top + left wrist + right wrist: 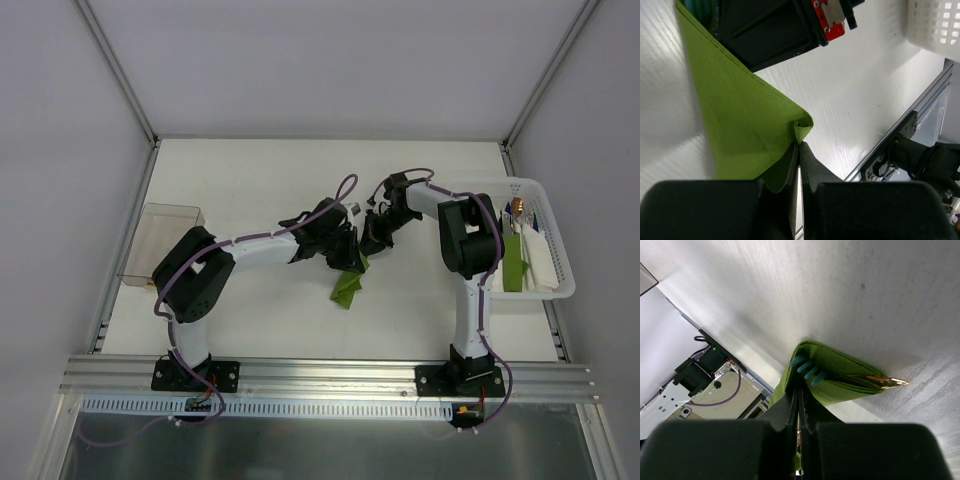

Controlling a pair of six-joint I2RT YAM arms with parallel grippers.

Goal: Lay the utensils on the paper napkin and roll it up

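The napkin's corner (804, 125) folds over at my left gripper's fingers, so next I let go, press the napkin (754, 102) with my right gripper and straighten its corner before rolling.
The olive-green paper napkin (348, 288) lies on the table under my two grippers at mid-table. In the right wrist view the napkin (840, 375) is folded around the utensils: teal fork tines (809, 370) and a gold tip (885, 382) stick out of its folds. My right gripper (800, 386) is shut on the napkin's fold; in the top view it (376, 240) sits just right of my left gripper (345, 248). My left gripper (800, 145) is shut on a curled corner of the napkin (740, 125), above the table.
A white basket (560, 250) at the right holds more green napkins (515, 262), white sheets and a brown-orange utensil (520, 208). It also shows in the left wrist view (935, 25). A clear container (160, 240) stands at the left edge.
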